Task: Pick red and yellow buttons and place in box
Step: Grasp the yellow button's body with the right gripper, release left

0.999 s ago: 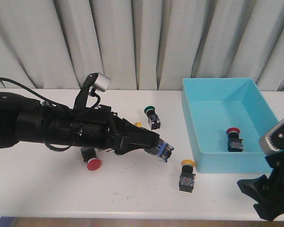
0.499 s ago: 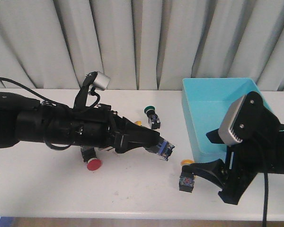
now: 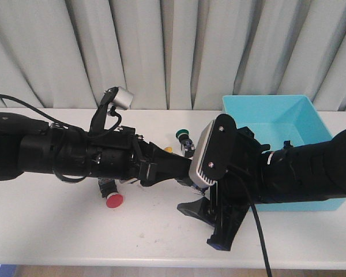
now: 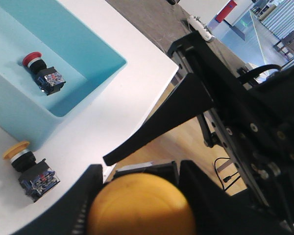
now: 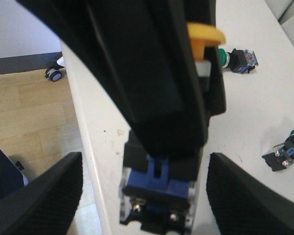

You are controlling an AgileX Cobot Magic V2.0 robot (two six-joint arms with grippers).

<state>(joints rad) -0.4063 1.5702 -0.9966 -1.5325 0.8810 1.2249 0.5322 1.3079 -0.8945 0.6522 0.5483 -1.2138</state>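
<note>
My left gripper is holding the yellow button (image 4: pixel 141 205) short of the turquoise box, so my right gripper needs to close on the button's body (image 5: pixel 159 188) before my left gripper lets go.
My left gripper (image 3: pixel 181 169) is shut on a yellow button, whose cap (image 4: pixel 139 205) fills the gap between its fingers, held above mid-table. My right gripper (image 3: pixel 206 225) is open just in front of it. In the right wrist view the held button's blue and black body (image 5: pixel 159 196) shows between my open right gripper's (image 5: pixel 144 208) fingers, apart from both. A second yellow button (image 4: pixel 29 166) lies on the table beside the turquoise box (image 3: pixel 277 109). A red button (image 4: pixel 41 73) lies inside the box (image 4: pixel 88 54). Another red button (image 3: pixel 112 199) lies under my left arm.
A green-capped button (image 3: pixel 184 138) lies behind my left gripper and also shows in the right wrist view (image 5: pixel 237 58). A second green one (image 5: pixel 284 152) lies nearby. My right arm crosses in front of the box. The table's front edge (image 3: pixel 132 262) is close below.
My right arm has swung up and left from the lower right corner, across the box front, to the left gripper's held button. The left arm has barely moved.
</note>
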